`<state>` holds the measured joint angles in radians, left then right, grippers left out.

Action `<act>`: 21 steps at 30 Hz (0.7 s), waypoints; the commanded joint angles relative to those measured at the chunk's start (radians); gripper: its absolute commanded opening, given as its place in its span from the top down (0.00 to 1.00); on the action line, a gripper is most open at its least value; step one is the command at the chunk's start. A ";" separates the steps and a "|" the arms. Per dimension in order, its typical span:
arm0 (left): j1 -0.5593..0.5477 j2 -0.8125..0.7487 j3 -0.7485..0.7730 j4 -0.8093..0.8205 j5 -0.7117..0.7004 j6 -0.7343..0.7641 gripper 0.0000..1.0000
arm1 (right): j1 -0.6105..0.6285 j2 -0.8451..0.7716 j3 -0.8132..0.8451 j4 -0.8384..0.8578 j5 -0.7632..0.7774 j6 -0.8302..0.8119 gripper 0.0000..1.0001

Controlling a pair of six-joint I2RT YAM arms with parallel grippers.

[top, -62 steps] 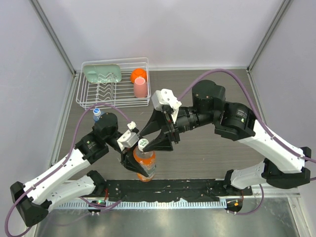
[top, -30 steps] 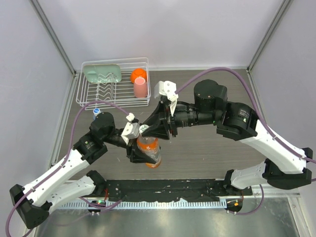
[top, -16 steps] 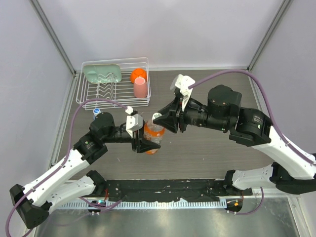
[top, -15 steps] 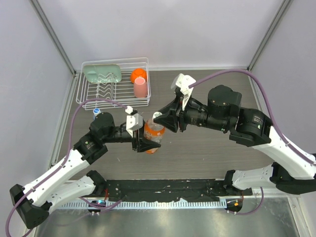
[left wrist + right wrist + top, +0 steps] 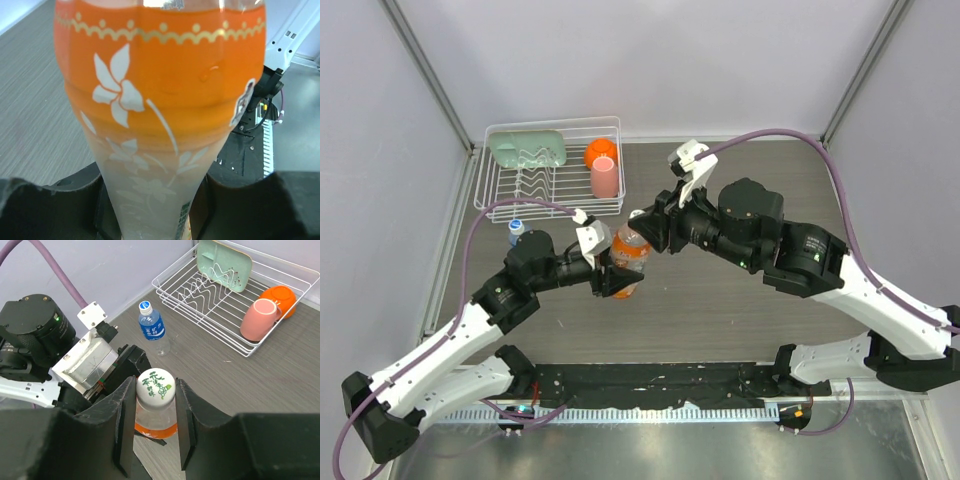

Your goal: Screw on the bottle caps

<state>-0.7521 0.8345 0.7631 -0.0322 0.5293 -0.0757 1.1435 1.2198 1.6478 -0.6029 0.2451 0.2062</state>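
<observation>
My left gripper needs to open, back off and regrip lower while my right gripper holds the bottle's cap, because my left gripper is closed well above the bottom of the orange-drink bottle's body.
The orange-drink bottle is held off the table between the arms. My left gripper is shut on its lower body, which fills the left wrist view, with dark fingers on both sides. A white cap with green print sits on its neck. My right gripper is shut on this cap, and it also shows in the top view. The blue-label bottle stands on the table with a bluish-white cap on it, at the left in the top view.
A white wire dish rack stands at the back left. It holds a green plate, an orange cup and a pink cup. The rack also shows in the right wrist view.
Both arms have carried the orange bottle from near the front edge up toward the table's middle. The right wrist has turned while its fingers stayed at the cap.
</observation>
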 commanded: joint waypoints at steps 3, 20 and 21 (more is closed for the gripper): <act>0.003 -0.057 0.016 0.178 -0.035 -0.004 0.54 | -0.002 -0.020 -0.023 0.021 0.046 0.012 0.49; 0.003 -0.052 0.012 0.158 -0.002 -0.006 0.53 | -0.001 0.046 -0.014 0.094 -0.027 -0.019 0.59; 0.003 -0.051 0.010 0.157 0.003 -0.007 0.53 | -0.001 0.046 -0.014 0.100 -0.032 -0.021 0.66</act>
<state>-0.7486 0.8055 0.7601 0.0254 0.4961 -0.0830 1.1458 1.2491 1.6371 -0.5362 0.2058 0.2096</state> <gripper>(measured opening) 0.468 0.433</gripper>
